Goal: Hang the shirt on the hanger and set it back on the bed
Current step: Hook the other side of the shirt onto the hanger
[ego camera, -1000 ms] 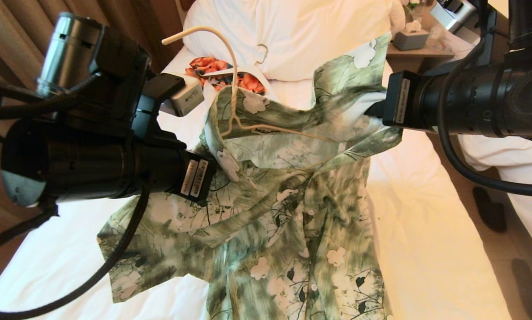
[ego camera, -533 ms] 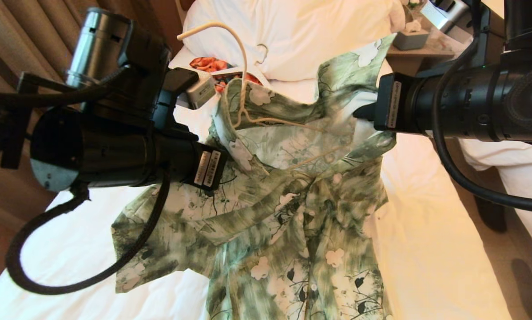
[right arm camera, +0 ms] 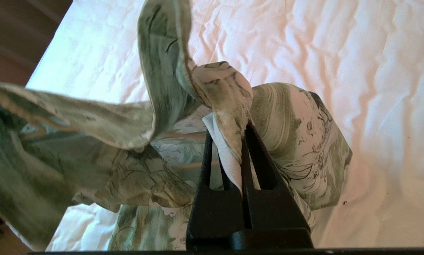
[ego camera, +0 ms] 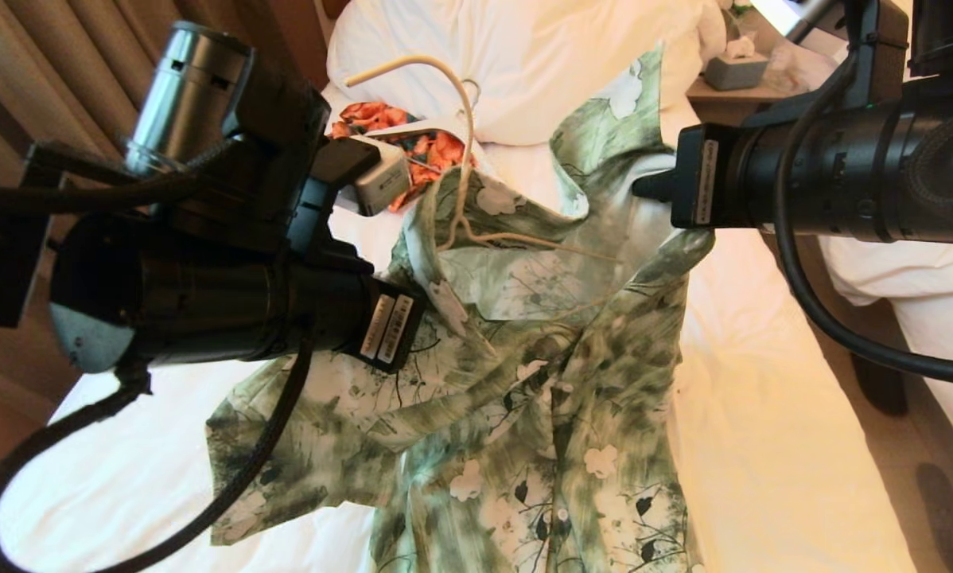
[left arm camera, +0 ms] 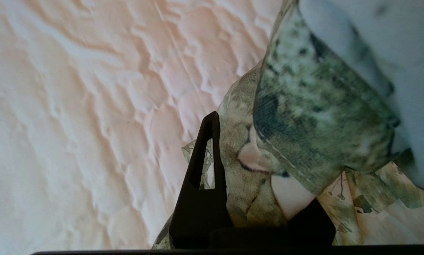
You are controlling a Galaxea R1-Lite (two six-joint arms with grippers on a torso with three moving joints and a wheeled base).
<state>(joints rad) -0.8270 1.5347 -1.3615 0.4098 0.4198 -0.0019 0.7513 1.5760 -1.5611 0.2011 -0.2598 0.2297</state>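
Note:
I should use my left gripper to move the hanger toward the shirt's shoulder in my right gripper (ego camera: 651,221), because the hanger's arm tip (ego camera: 620,259) lies in the shirt's wide-open collar, short of that shoulder.
The green-and-white floral shirt (ego camera: 540,382) lies on the bed (ego camera: 763,414) with its upper part lifted, stretched at the collar between both grippers. The thin cream hanger (ego camera: 460,135) sits inside the collar, its hook poking up and free. My left gripper (left arm camera: 256,148) holds the left shoulder. A thick bunch of shirt (left arm camera: 247,184) fills the gap between its fingers and covers one of them. My right gripper (right arm camera: 229,132) is shut on a fold of the shirt (right arm camera: 229,106) at the other shoulder. In the head view the right gripper (ego camera: 643,187) is level with the collar.
A big white pillow (ego camera: 524,56) lies at the head of the bed. Beside it lies an orange-and-black garment (ego camera: 381,119) on a broad white hanger. A nightstand with a tissue box (ego camera: 735,68) stands at the back right. Another bed (ego camera: 906,270) is on the right, curtains (ego camera: 47,72) on the left.
My left arm has carried the shirt and the hanger to the right. The hook has shifted right and the right shoulder has risen a little. Both grips are unchanged.

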